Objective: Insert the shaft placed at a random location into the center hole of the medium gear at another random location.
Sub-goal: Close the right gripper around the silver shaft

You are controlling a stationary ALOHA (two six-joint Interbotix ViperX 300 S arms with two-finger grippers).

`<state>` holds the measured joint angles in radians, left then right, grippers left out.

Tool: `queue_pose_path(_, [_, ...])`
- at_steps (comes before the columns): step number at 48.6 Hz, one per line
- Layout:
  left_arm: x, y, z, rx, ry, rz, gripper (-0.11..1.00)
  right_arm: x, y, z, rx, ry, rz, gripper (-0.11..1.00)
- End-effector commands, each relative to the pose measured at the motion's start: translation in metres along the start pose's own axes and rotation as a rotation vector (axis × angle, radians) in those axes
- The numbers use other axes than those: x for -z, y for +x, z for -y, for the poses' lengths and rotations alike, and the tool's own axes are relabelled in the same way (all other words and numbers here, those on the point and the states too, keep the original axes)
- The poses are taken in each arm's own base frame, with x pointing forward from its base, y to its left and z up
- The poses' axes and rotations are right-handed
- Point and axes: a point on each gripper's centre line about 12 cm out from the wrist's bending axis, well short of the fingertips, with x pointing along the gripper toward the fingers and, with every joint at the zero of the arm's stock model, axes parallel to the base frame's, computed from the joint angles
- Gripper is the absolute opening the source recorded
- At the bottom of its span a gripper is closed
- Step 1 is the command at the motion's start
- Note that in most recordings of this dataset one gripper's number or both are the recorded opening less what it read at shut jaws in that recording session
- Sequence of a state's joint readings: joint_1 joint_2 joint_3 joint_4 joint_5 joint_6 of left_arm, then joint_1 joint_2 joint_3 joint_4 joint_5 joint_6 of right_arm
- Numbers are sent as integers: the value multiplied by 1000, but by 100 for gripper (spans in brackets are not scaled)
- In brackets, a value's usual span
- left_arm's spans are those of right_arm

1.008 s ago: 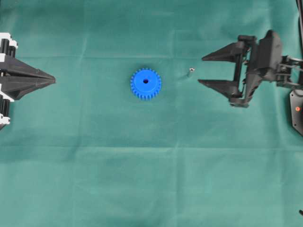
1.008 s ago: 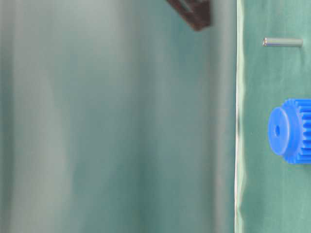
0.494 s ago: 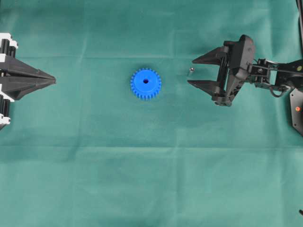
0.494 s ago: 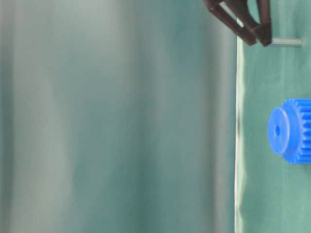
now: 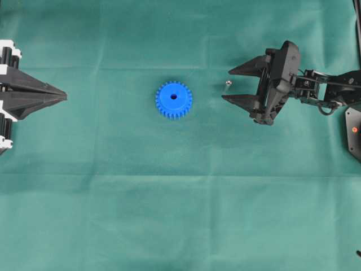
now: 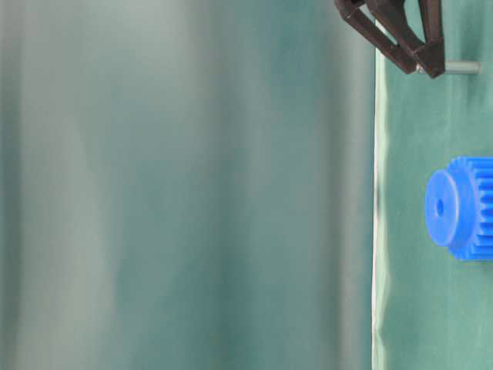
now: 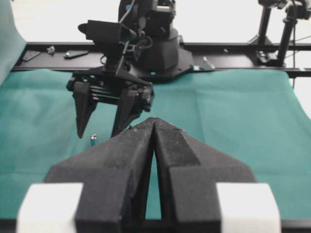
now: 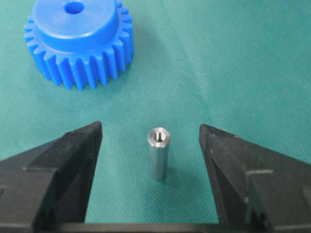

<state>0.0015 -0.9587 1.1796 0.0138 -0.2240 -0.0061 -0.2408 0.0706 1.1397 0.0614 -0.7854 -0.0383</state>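
Observation:
My gripper is going to lower the shaft into the medium gear's center hole. The shaft should go down until only its tip shows, because the medium gear stands nearly as tall.
The blue medium gear lies flat on the green cloth, with its center hole facing up. The shaft, a small silvery pin, stands upright to the gear's right. My right gripper is open, one finger on each side of the shaft without touching it. In the right wrist view the shaft stands between the fingers, with the gear and its hole beyond. My left gripper is shut and empty at the far left. In the left wrist view its closed tips hide the gear.
The green cloth covers the whole table. The table-level view shows the gear, the shaft and the right fingertips at the cloth's edge. The right arm's base stands at the table's far side in the left wrist view.
My right gripper has moved left toward the shaft, and its open fingers now stand on either side of it. The left gripper, gear and shaft have not moved.

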Motion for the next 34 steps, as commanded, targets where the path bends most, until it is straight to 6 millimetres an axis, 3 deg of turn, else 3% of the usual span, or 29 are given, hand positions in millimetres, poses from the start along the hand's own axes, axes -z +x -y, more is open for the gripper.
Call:
queue_pose_path(1, [-3,2,0,1,1,9,0,-8,3,5,26,7,31,76])
queue_pose_path(5, [-3,2,0,1,1,9,0,-7,6,8,46,22,21,64])
queue_pose_path(12, [-3,2,0,1,1,8,0,-5,8,8,46,13,13,26])
queue_pose_path(15, [-3,2,0,1,1,6,0,-4,8,8,43,10,9,14])
queue_pose_path(34, [-3,2,0,-1,3,5,0,-6,9,7,34,5,-7,14])
